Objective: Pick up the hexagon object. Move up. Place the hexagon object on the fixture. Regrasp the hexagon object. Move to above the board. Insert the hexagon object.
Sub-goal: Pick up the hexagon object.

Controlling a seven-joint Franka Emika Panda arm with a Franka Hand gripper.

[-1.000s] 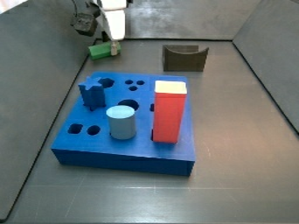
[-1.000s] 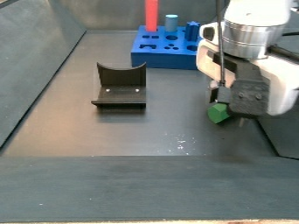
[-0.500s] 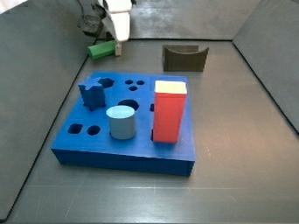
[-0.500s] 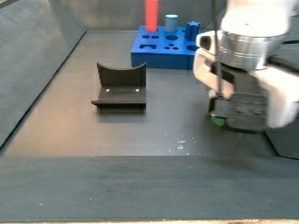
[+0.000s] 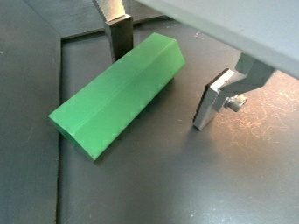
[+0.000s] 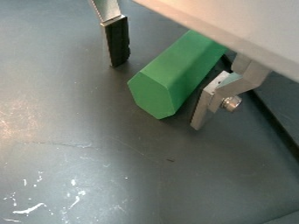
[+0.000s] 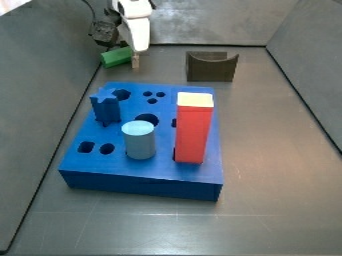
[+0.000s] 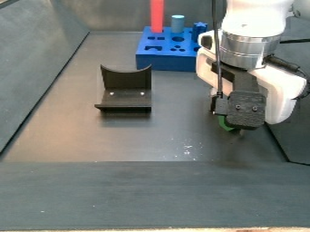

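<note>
I expect the hexagon object point(image 7: 118, 57) to settle into the hollow and stay cradled when I place it there, because the fixture's top dips point(image 7: 211, 59) between raised corners.
The hexagon object point(image 5: 117, 92) is a bright green bar lying flat on the dark floor; it shows in both wrist views point(image 6: 176, 74). My gripper point(image 5: 167, 70) is down around it, with the jaws open and one finger on each side. One finger point(image 6: 114, 42) stands apart from the bar, and the other finger point(image 6: 214, 103) is close against its side. In a side view the gripper point(image 7: 130, 42) is at the far left by the green bar point(image 7: 115, 57). In a side view the gripper point(image 8: 233, 116) hides most of the bar. The fixture point(image 7: 211, 66) point(image 8: 122, 89) stands apart. The blue board point(image 7: 110, 125) point(image 8: 168, 56) is also apart.
A red block point(image 7: 195, 128) point(image 8: 158, 13) and a pale blue cylinder point(image 7: 140, 140) point(image 8: 177, 22) stand upright in the board. Grey walls enclose the floor, and one runs close to the green bar.
My gripper has come down over the green bar, so its fingers now straddle it and it covers more of the bar in a side view. The bar has not moved.
</note>
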